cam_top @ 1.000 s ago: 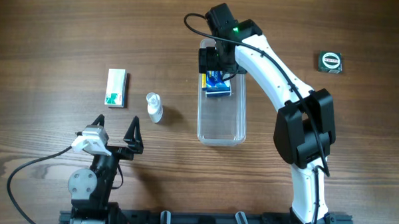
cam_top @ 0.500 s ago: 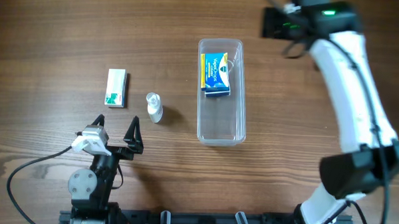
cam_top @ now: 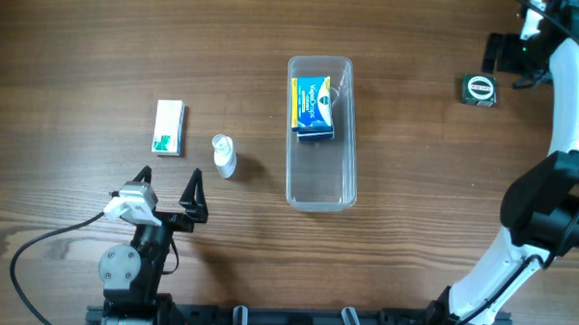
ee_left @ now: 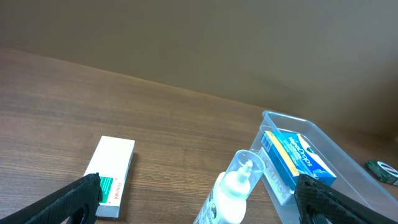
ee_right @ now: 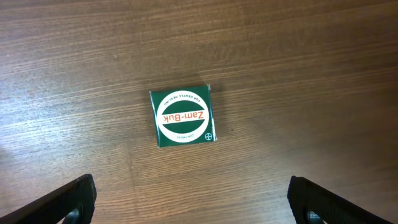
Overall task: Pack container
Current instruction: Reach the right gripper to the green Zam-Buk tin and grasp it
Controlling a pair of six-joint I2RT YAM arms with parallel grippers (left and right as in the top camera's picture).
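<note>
My open fingers are square to the green Zam-Buk box (cam_top: 479, 90), which lies alone, so my right gripper should go on down until the fingers are around its sides (ee_right: 212, 116), then close.
The clear plastic container (cam_top: 320, 173) lies lengthwise at the table's middle, with a blue and yellow box (cam_top: 313, 107) inside its far end; both show in the left wrist view, the container (ee_left: 348, 180) and the box (ee_left: 297, 163). A small green Zam-Buk box (cam_top: 479, 89) lies at the far right; in the right wrist view it (ee_right: 183, 116) sits ahead of my open, empty right gripper (ee_right: 193, 202). My right gripper (cam_top: 510, 54) hovers above that box. My left gripper (cam_top: 167, 199) is open and empty near the front left, in front and to the left of a small white bottle (cam_top: 224, 156).
A white and green box (cam_top: 168, 127) lies left of the bottle; it also shows in the left wrist view (ee_left: 112, 176), with the bottle (ee_left: 233, 193) between my left fingers' line of sight. The right arm reaches along the table's right edge.
My right gripper let go of the blue and yellow box in the container, then swung right across the table to above the green Zam-Buk box. The left arm has not moved.
</note>
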